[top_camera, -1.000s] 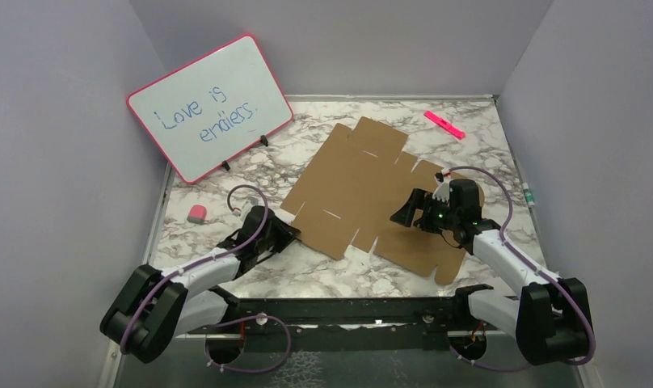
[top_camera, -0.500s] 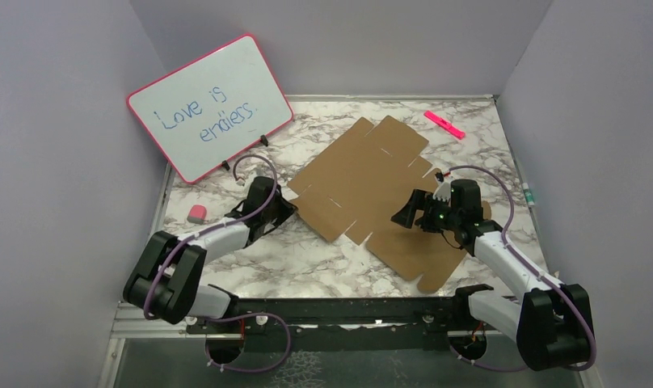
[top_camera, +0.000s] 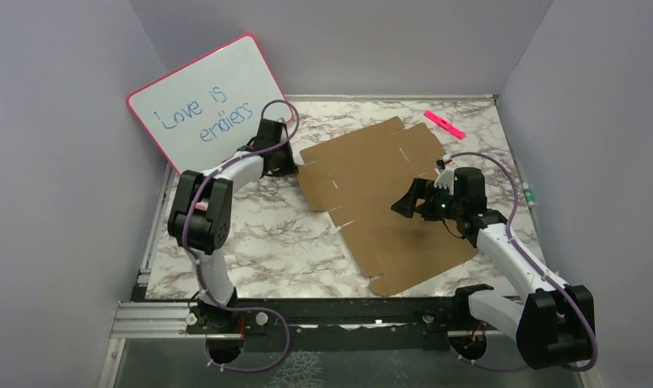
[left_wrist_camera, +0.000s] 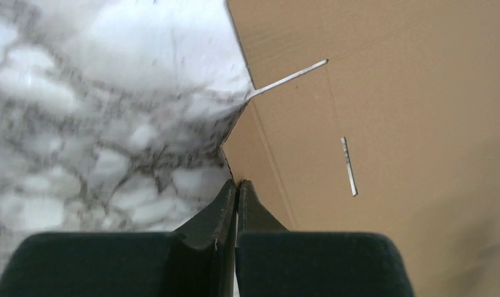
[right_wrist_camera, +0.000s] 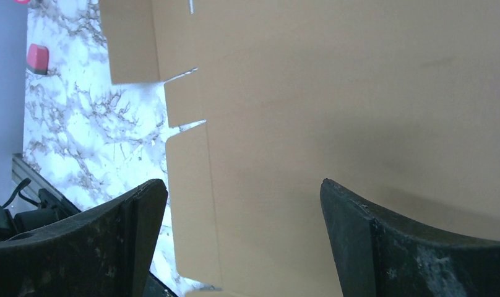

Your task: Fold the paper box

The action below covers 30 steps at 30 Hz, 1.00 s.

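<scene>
The sheet's near edge (top_camera: 428,277) is at a slant while my left gripper holds the flap's corner (top_camera: 301,171), so I keep turning the sheet until it is square to the table.
The paper box (top_camera: 380,202) is a flat brown die-cut sheet with flaps and slits, lying on the marble table. My left gripper (top_camera: 289,167) is at the sheet's far-left corner, near the whiteboard. In the left wrist view its fingertips (left_wrist_camera: 236,184) are pressed together on the edge of the cardboard (left_wrist_camera: 390,124). My right gripper (top_camera: 406,204) hovers over the sheet's right half, open. In the right wrist view its gripper (right_wrist_camera: 244,192) spreads wide above the bare cardboard (right_wrist_camera: 334,93), with nothing between the fingers.
A pink-framed whiteboard (top_camera: 202,105) leans at the back left, close behind my left arm. A pink marker (top_camera: 444,124) lies at the back right. A pink eraser (right_wrist_camera: 37,57) sits on the marble to the left. Grey walls enclose three sides.
My left gripper has shut on the sheet's corner and swung far toward the whiteboard. The sheet turned and slid with it. The right arm has barely moved.
</scene>
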Tool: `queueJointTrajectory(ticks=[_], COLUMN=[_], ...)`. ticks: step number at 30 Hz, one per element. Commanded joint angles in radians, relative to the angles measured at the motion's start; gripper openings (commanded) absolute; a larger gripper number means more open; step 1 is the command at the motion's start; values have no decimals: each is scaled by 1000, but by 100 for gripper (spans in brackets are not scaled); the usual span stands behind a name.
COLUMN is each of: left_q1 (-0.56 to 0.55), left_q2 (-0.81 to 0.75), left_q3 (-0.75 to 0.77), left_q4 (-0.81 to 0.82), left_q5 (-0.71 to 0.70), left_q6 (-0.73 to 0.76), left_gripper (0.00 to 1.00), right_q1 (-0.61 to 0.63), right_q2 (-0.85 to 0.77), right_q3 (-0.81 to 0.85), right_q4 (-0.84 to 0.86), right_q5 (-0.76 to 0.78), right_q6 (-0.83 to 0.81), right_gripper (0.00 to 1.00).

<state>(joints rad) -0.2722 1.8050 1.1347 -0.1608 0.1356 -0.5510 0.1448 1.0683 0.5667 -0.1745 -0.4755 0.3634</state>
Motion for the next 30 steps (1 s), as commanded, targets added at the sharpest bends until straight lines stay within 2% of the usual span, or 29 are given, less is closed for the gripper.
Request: queueJointTrajectory(ticks=[1, 6, 15, 22, 30], left_q1=[4, 5, 17, 19, 31], left_q2=[167, 262, 291, 249, 124], left_q3=[235, 375, 549, 514, 383], left_q4=[-238, -300, -395, -431, -401], left_q5=[61, 84, 69, 71, 9], left_q6=[279, 405, 527, 437, 264], left_gripper=[0, 0, 0, 38, 63], right_q1=[6, 7, 13, 29, 44], right_q2=[-3, -2, 20, 122, 309], right_q3=[30, 16, 15, 67, 194], right_q4=[3, 24, 75, 149, 273], right_q5=[-62, -89, -113, -117, -89], right_q6=[-20, -4, 25, 49, 62], right_gripper=[100, 100, 100, 100, 100])
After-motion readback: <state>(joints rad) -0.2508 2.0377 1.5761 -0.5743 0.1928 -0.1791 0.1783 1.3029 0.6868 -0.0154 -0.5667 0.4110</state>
